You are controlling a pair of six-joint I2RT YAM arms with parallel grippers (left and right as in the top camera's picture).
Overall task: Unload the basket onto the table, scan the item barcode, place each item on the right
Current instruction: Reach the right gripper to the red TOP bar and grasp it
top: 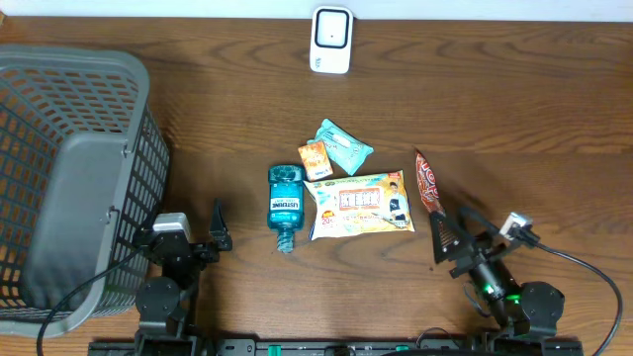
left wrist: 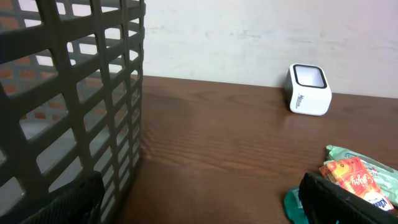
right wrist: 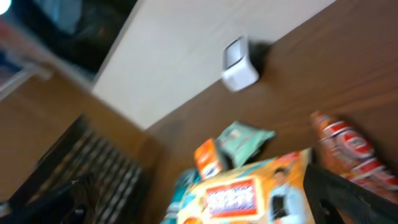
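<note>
The long red snack pack (top: 426,178) is outside my right gripper's open fingers. I should swing over it and grab its middle (top: 431,199) from above.
A white barcode scanner (top: 331,41) stands at the table's far edge, also seen from the left wrist (left wrist: 308,90) and the right wrist (right wrist: 238,63). In the middle lie a teal mouthwash bottle (top: 284,203), an orange snack bag (top: 360,204), a small orange box (top: 314,158), a teal packet (top: 343,145) and a long red snack pack (top: 428,185). My left gripper (top: 185,225) is open near the front edge, left of the bottle. My right gripper (top: 457,232) is open just below the red pack. Neither holds anything.
A large grey mesh basket (top: 59,178) fills the left side, close beside my left gripper's outer finger (left wrist: 68,202). The right wrist view is blurred; it shows the snack bag (right wrist: 249,193) between my open fingers and the red pack (right wrist: 348,149) at right.
</note>
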